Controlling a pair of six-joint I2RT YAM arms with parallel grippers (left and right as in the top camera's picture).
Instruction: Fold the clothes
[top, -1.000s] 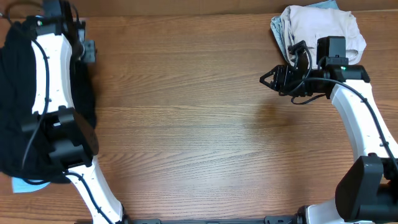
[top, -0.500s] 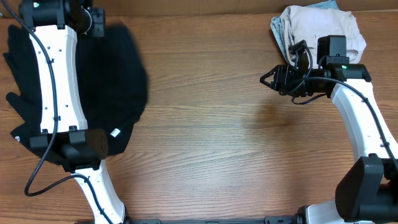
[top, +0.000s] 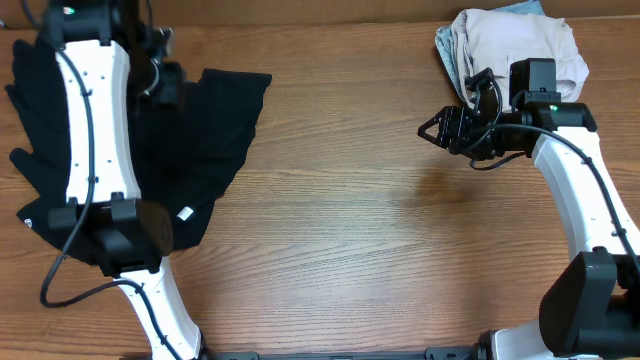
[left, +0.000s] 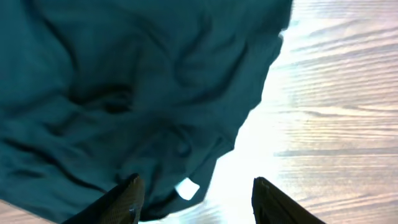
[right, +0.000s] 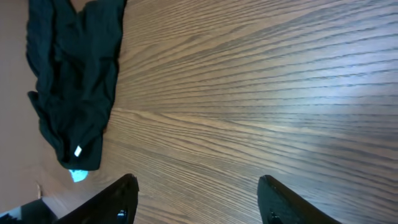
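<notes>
I should first take the garment's inner edge (top: 234, 162) with my left gripper and bring it onto the open wood, because the black garment (top: 214, 118) lies far from my right gripper.
A black garment (top: 210, 130) of the clothes lies spread over the table's left side, its small white tag (top: 185, 213) near the lower edge. My left gripper (top: 166, 86) hovers above the garment's upper part, open. In the left wrist view the fabric (left: 124, 81) and tag (left: 188, 188) lie below the open left gripper (left: 196, 194), and nothing is held. My right gripper (top: 432, 128) hangs open over bare wood at the right; the right wrist view shows this gripper (right: 198, 198) empty and the black garment (right: 74, 81) far off.
A heap of beige and light-blue clothes (top: 510, 45) sits at the back right corner, just behind my right arm. A light-blue scrap (right: 78, 175) peeks out beside the black garment's end. Bare wooden table (top: 340, 220) lies between the arms.
My left gripper has opened and let go of the black garment, which has swung out and now lies spread toward the right. My right gripper has opened wider without moving.
</notes>
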